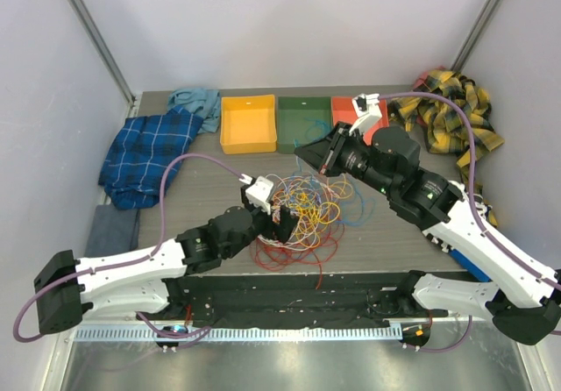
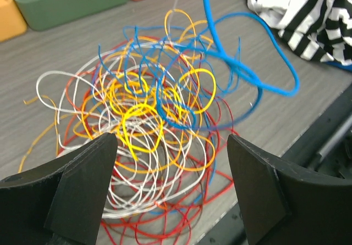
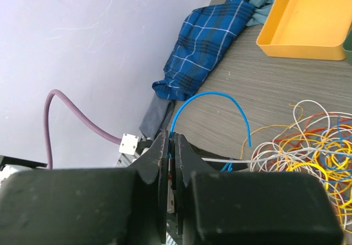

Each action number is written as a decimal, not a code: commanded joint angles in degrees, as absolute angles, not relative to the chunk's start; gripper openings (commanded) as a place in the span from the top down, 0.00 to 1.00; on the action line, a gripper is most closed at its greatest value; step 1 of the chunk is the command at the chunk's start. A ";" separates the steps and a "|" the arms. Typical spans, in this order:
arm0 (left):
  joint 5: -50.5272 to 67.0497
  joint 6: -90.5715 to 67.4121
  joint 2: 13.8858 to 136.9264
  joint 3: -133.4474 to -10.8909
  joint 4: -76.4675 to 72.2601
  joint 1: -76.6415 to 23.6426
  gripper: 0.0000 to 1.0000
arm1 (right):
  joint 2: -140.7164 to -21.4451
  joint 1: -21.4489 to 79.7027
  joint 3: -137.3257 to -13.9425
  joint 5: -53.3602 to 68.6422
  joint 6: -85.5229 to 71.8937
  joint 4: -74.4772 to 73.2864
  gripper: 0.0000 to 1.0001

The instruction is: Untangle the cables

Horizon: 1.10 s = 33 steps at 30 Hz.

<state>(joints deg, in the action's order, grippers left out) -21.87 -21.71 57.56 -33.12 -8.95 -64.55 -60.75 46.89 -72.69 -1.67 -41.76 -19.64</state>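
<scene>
The hanging part of the blue cable (image 2: 213, 22) still loops down from my right gripper into the pile (image 2: 192, 127), so next my left gripper grabs it and raises it high.
The cables (image 1: 302, 209) lie in one tangled pile of red, orange, yellow, white and blue loops at the table's near middle. My left gripper (image 1: 284, 222) hovers at the pile's near-left side. In the left wrist view it (image 2: 171, 162) stands open, with the cables (image 2: 148, 124) showing between its fingers and nothing gripped. My right gripper (image 1: 303, 152) hangs above the pile's far side. In the right wrist view it (image 3: 171, 139) is shut on a blue cable (image 3: 212, 94), which arches out of the jaws. This blue cable (image 2: 236, 63) rises from the pile (image 3: 308, 143).
Three bins stand in a row at the back: orange (image 1: 248, 124), green (image 1: 302, 121) and red (image 1: 348, 109). A blue plaid cloth (image 1: 145, 154) and a teal cloth (image 1: 197, 102) lie back left. A yellow plaid cloth (image 1: 451, 119) lies back right, a striped cloth (image 2: 308, 9) in front of it.
</scene>
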 commanded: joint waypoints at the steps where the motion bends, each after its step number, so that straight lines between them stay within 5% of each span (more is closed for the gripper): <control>1: -25.84 -17.85 59.50 -37.52 -16.69 -64.86 0.14 | -60.29 47.28 -75.15 1.32 -42.63 -15.82 0.91; 10: -26.19 -16.35 63.63 -39.11 -21.62 -64.86 0.21 | -59.94 47.20 -73.48 2.02 -43.33 -15.21 0.91; 13: -26.28 -16.44 64.51 -38.94 -22.85 -64.86 0.39 | -59.94 47.29 -72.69 2.46 -44.12 -14.51 0.91; 16: -27.50 -16.26 63.64 -38.85 -22.24 -64.86 0.84 | -59.77 47.28 -72.16 2.64 -44.38 -14.15 0.91; 18: -28.91 -16.08 61.88 -38.41 -21.36 -64.86 1.00 | -59.33 47.29 -71.81 2.46 -44.21 -14.15 0.85; 19: -29.35 -16.17 60.83 -38.32 -19.62 -64.86 1.00 | -58.89 47.29 -71.81 2.11 -44.03 -14.24 0.77; 20: -29.62 -16.17 57.51 -38.15 -18.73 -64.86 1.00 | -58.63 47.29 -71.55 0.89 -43.51 -14.59 0.57; 23: -30.58 -17.66 49.96 -39.46 -10.14 -64.86 1.00 | -57.92 47.29 -71.89 -3.50 -41.40 -18.62 0.32; 28: -33.22 -19.95 44.65 -50.68 7.27 -64.69 1.00 | -56.43 47.29 -69.36 -11.51 -37.89 -23.20 0.25; 33: -32.53 -20.56 47.36 -59.40 15.81 -64.69 1.00 | -57.13 47.29 -65.40 -6.17 -37.09 -18.48 0.29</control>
<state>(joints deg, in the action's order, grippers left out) -31.70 -19.35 45.04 -53.60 6.00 -64.62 -56.88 47.05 -67.94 -7.42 -39.16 -22.15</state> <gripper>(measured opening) 0.027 0.729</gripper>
